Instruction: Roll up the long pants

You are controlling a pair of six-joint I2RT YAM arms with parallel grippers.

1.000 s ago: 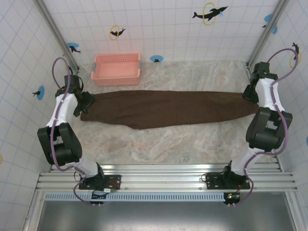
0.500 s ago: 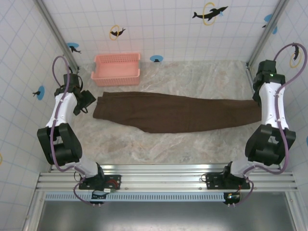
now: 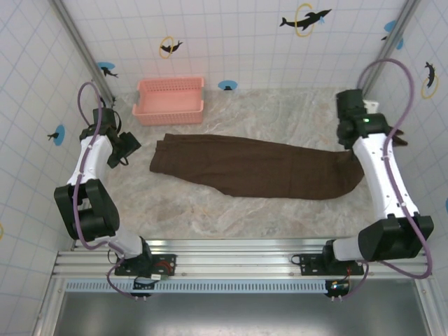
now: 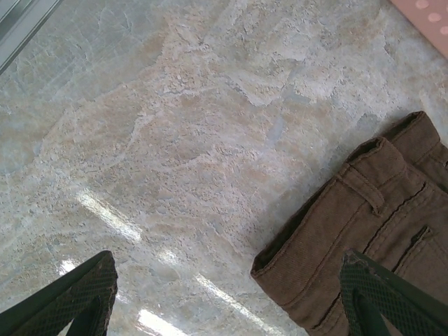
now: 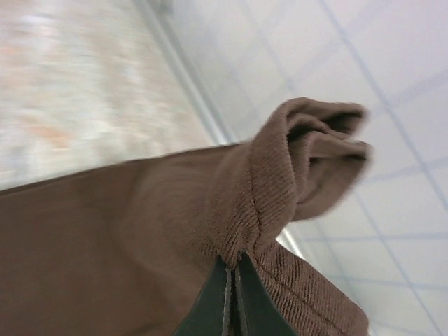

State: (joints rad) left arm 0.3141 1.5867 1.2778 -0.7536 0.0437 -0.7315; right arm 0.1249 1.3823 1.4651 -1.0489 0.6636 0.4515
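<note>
The leg hem (image 5: 280, 164) is raised and the pants lie flat. My right gripper keeps folding toward the waistband (image 3: 159, 155) and lets go of the hem just short of it.
The long pants (image 3: 259, 168) lie stretched across the marble table, dark brown, with the waist end at the left and the leg ends at the right. My right gripper (image 3: 348, 150) is shut on a bunched fold of the leg hem (image 5: 280, 175) and holds it off the table; the closed fingertips (image 5: 234, 262) pinch the cloth at a seam. My left gripper (image 3: 133, 148) hangs open just left of the waistband (image 4: 350, 224), not touching it. Its two fingers stand wide apart (image 4: 227, 259), and the right one (image 4: 378, 294) hovers over the waistband corner.
A pink basket (image 3: 170, 101) with round holes stands at the back left of the table, close behind the waist end; its corner (image 4: 427, 14) shows in the left wrist view. Tiled walls and metal posts close in both sides. Bare marble (image 3: 210, 210) lies in front of the pants.
The right gripper has swung in from the right edge with the leg hem and lifted it. The whole garment slid right, so the waistband drew away from the left gripper, which stayed open.
</note>
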